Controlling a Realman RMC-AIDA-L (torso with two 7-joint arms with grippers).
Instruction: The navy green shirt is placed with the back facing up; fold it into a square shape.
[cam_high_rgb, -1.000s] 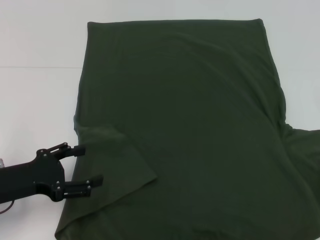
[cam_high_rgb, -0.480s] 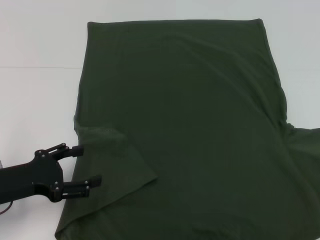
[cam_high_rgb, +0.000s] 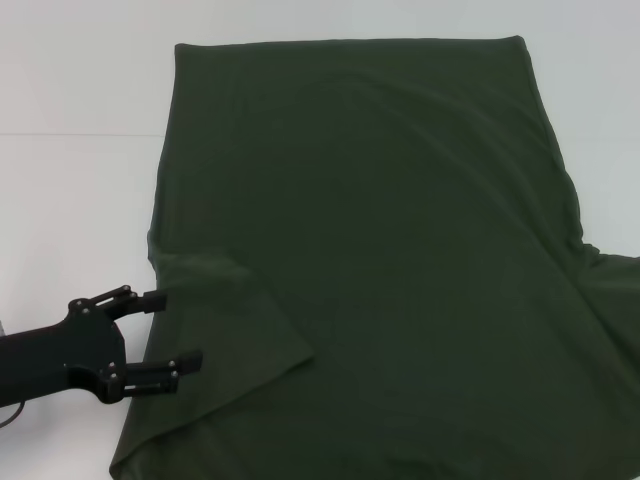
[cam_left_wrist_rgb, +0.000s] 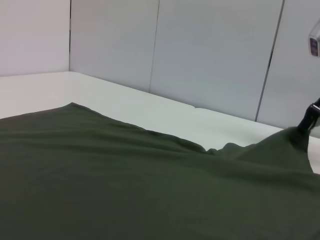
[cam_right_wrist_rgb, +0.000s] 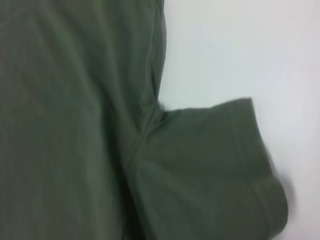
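Observation:
The robot's right gripper holds the raised sleeve (cam_high_rgb: 618, 290) beside the shirt's flat body, so it should keep carrying that sleeve inward until its end lies over the body (cam_high_rgb: 490, 350).
The navy green shirt (cam_high_rgb: 380, 250) lies spread back up over most of the table, in plain dark olive cloth. Its left sleeve (cam_high_rgb: 235, 325) is folded in onto the body. My left gripper (cam_high_rgb: 172, 330) is open at that sleeve's outer edge, both fingers reaching over the cloth edge, holding nothing. The right sleeve (cam_high_rgb: 612, 272) runs off the right edge of the head view; the right wrist view shows this sleeve (cam_right_wrist_rgb: 215, 160) from above. In the left wrist view a dark part, probably of my right gripper (cam_left_wrist_rgb: 310, 117), stands where the cloth rises to a peak.
The white table (cam_high_rgb: 80, 200) shows bare to the left of the shirt and along the far edge. Grey wall panels (cam_left_wrist_rgb: 215, 55) stand behind the table in the left wrist view.
The left gripper has drifted very slightly toward the left. The cloth around the right sleeve's armpit has shifted a little. The rest of the shirt lies as before.

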